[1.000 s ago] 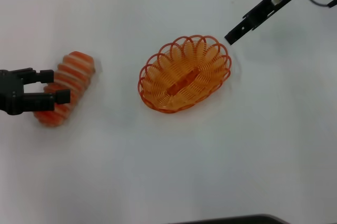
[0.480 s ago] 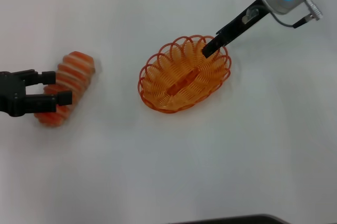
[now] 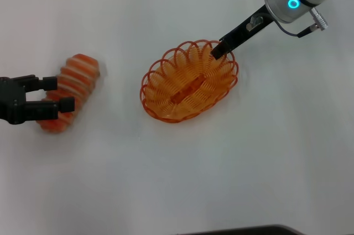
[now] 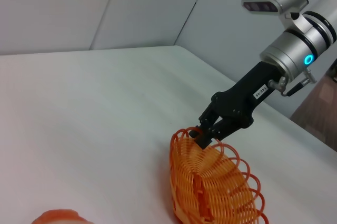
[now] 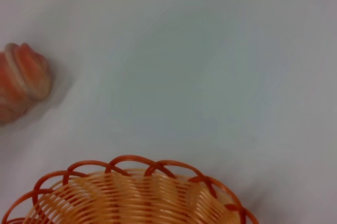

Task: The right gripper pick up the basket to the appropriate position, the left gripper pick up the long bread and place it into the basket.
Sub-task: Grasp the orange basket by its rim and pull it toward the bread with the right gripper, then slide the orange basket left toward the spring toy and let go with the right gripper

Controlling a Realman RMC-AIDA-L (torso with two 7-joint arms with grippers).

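Observation:
The basket's long side (image 3: 200,111) lies at a slant across the table, so my right gripper should turn the basket straight by its rim (image 3: 232,59) and let go of it before the bread comes.
The orange wire basket (image 3: 160,83) sits mid-table, empty. My right gripper (image 3: 217,52), on the arm with the blue-lit joint, is at the basket's far right rim. In the left wrist view the right gripper (image 4: 202,133) pinches that rim of the basket (image 4: 210,192). The long bread (image 3: 77,74), orange-red with cream stripes, lies on the table at the left. My left gripper (image 3: 58,94) is open, its fingers above the bread's left edge, near its middle. The right wrist view shows the basket rim (image 5: 131,163) and the bread (image 5: 21,79) farther off.
The white table (image 3: 221,163) carries only the basket and the bread. A dark edge (image 3: 238,230) shows at the table's front. A grey wall (image 4: 131,8) stands behind the table in the left wrist view.
My right gripper came down from the far right onto the basket's far rim and closed on it. The basket has shifted slightly left. The left gripper has hardly moved.

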